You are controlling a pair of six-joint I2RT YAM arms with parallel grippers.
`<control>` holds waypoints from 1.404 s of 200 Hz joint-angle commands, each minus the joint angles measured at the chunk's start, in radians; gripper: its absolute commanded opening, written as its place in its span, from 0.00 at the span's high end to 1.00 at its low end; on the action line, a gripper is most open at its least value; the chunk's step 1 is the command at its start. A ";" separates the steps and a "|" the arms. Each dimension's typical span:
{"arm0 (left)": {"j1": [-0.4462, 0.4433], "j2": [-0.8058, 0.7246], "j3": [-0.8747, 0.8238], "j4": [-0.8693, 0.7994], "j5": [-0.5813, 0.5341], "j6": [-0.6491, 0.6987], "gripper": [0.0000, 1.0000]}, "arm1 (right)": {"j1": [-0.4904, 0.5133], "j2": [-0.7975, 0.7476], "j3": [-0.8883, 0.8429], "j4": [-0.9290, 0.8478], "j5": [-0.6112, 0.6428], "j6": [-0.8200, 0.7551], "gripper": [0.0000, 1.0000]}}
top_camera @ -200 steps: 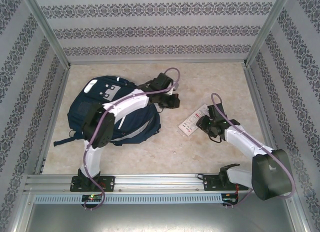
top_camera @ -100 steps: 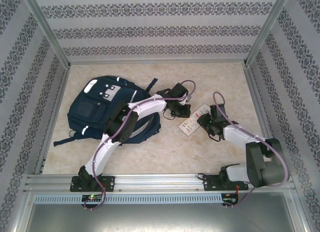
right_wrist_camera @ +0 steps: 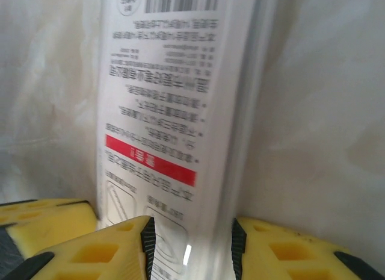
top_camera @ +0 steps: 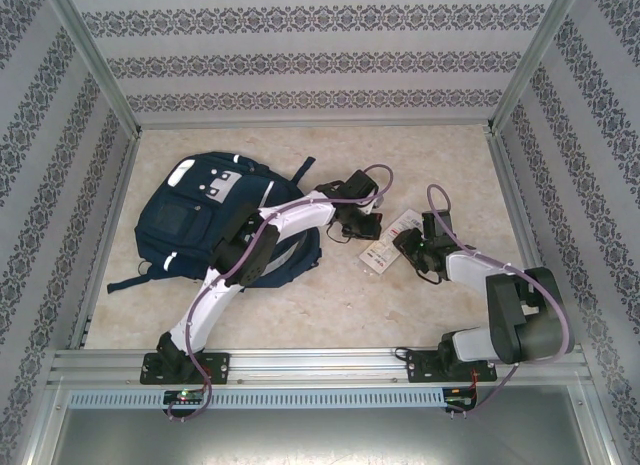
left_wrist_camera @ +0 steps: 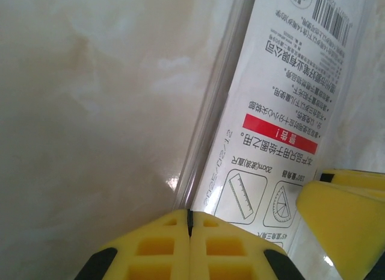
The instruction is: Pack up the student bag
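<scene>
My left gripper should lift the flap [top_camera: 276,193] first and leave the ruler-set package to my right gripper, because the student bag's flap lies down over the bag's opening [top_camera: 302,253].
The student bag [top_camera: 195,220], a large navy backpack with grey-white patches, lies flat at the left of the table. A white ruler-set package [top_camera: 388,241] with a red band lies to its right on the table. My left gripper [top_camera: 362,226] reaches past the bag to the package's left side. Its yellow jaws [left_wrist_camera: 189,223] are shut, tips at the clear edge of the package [left_wrist_camera: 283,105]; I cannot tell if they pinch it. My right gripper [top_camera: 408,247] is at the package's right end, jaws [right_wrist_camera: 191,244] closed partway on the package [right_wrist_camera: 162,99].
The marble-patterned table [top_camera: 300,295] is boxed in by patterned walls and metal posts. A dark bag strap [top_camera: 125,282] trails off the bag's near left corner. Both yellow fingertips [left_wrist_camera: 343,220] of the right gripper show at the package.
My left arm has moved down and a little right from beside the bag to the package. The right arm has folded its elbow closer, its gripper staying at the package with its jaws slightly narrower.
</scene>
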 commanded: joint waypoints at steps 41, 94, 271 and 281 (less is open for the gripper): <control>-0.019 -0.006 -0.014 -0.071 -0.020 0.046 0.97 | 0.018 0.036 0.040 0.140 -0.121 -0.006 0.89; 0.005 -0.189 0.006 -0.190 -0.178 0.119 0.88 | 0.020 -0.084 0.075 0.025 -0.134 -0.055 1.00; 0.153 -0.599 -0.409 -0.511 -0.858 0.261 0.67 | 0.191 -0.184 0.164 -0.077 -0.143 -0.100 1.00; 0.153 -0.596 -0.418 -0.510 -0.858 0.262 0.60 | 0.197 -0.180 0.167 -0.076 -0.142 -0.101 1.00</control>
